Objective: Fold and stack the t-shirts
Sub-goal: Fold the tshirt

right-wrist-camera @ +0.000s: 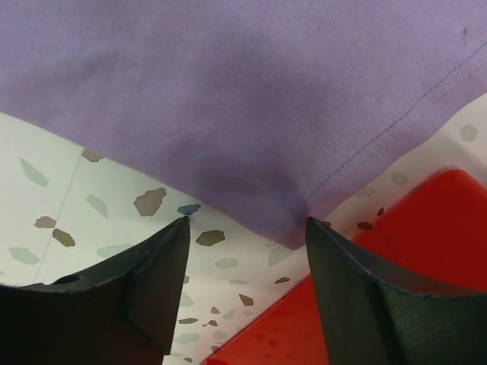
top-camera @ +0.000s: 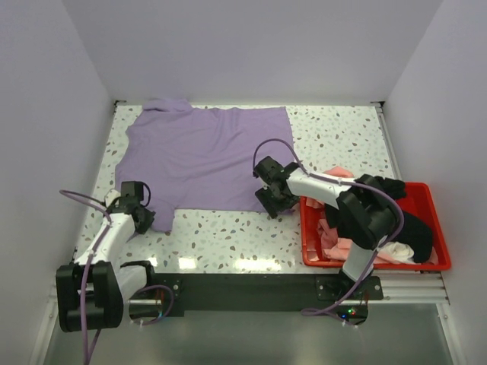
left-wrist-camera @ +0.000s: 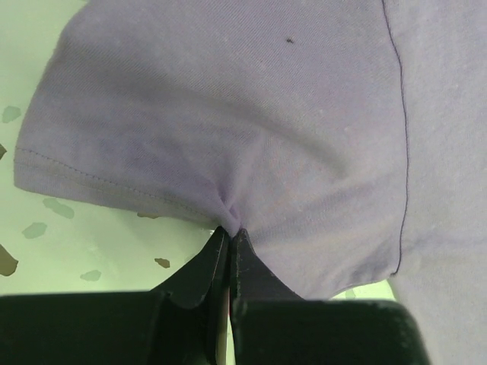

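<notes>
The near sleeve (top-camera: pixel 163 216) in my left gripper sticks out past the shirt's near edge. I should therefore bring its hem outward and fold it over the shirt body (top-camera: pixel 165 169).
A large lavender-purple t-shirt (top-camera: pixel 205 156) lies spread flat on the speckled table. My left gripper (top-camera: pixel 144 218) is shut on its near left sleeve hem, and the cloth puckers at the fingertips in the left wrist view (left-wrist-camera: pixel 230 230). My right gripper (top-camera: pixel 275 204) is open at the shirt's near right corner (right-wrist-camera: pixel 293 228); the corner lies on the table between the open fingers in the right wrist view (right-wrist-camera: pixel 247 222). Salmon-pink (top-camera: pixel 337 237), black (top-camera: pixel 417 232) and white (top-camera: pixel 394 252) shirts lie bunched in the red bin.
The red plastic bin (top-camera: pixel 370 264) stands at the near right, close beside my right gripper; its rim shows in the right wrist view (right-wrist-camera: pixel 426 220). White walls enclose the table on the left, back and right. A black rail runs along the near edge.
</notes>
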Controlling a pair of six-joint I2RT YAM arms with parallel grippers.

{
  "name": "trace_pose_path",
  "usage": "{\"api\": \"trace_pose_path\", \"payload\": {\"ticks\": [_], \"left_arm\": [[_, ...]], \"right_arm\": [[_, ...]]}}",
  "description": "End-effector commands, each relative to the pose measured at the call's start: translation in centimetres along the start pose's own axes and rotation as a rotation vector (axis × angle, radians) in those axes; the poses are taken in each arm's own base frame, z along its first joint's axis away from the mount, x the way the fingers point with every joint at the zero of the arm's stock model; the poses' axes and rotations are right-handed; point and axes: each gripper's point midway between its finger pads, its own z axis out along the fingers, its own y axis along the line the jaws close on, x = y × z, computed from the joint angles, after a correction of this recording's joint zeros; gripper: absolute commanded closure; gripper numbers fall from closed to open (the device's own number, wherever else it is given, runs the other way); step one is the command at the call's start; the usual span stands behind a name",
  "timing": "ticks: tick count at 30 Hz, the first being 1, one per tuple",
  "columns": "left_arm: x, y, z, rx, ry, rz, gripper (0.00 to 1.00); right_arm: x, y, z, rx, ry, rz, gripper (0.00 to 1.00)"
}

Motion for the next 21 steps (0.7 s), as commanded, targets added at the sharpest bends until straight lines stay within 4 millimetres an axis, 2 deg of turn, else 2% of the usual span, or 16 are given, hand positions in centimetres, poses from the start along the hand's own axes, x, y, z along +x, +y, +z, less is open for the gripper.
{"api": "trace_pose_path", "payload": {"ticks": [1, 5, 7, 9, 10, 11, 12, 17, 18, 21], "left_arm": [[-1.2, -0.2, -0.9, -0.001, -0.039, -0.001, 1.00], [-1.5, -0.2, -1.3, 0.005, -0.052, -0.009, 1.00], [-1.2, 0.0, -1.5, -0.004, -0.039, -0.015, 1.00], [-0.6, 0.4, -1.6, -0.008, -0.018, -0.015, 1.00], [-0.2, 0.4, -1.7, -0.001, 0.000, -0.021, 1.00], [0.2, 0.8, -1.7, -0.001, 0.006, -0.028, 1.00], [0.5, 1.3, -1.8, -0.013, 0.014, -0.034, 1.00], [0.4, 1.8, -3.0, -0.009, -0.006, -0.131, 1.00], [0.5, 2.2, -3.3, -0.018, -0.004, -0.141, 1.00], [0.2, 2.1, -4.5, 0.020, -0.026, -0.197, 1.00]], "right_arm": [[-0.6, -1.0, -0.1, 0.056, 0.003, -0.022, 0.36], [-0.4, -0.9, 0.8, 0.057, 0.025, -0.027, 0.45], [0.1, -1.2, 0.9, 0.075, 0.055, -0.026, 0.56], [0.5, -1.6, 0.9, 0.099, 0.066, -0.028, 0.60], [0.9, -1.6, 0.8, 0.099, 0.072, -0.029, 0.65], [1.1, -1.5, 0.8, 0.087, 0.074, -0.025, 0.67], [1.4, -1.2, 0.9, 0.075, 0.081, -0.029, 0.73], [2.2, -0.1, 0.4, 0.025, 0.080, -0.023, 0.84], [2.7, 0.3, 0.4, 0.007, 0.086, -0.029, 0.90], [3.1, 1.4, 0.1, -0.015, 0.086, -0.047, 1.00]]}}
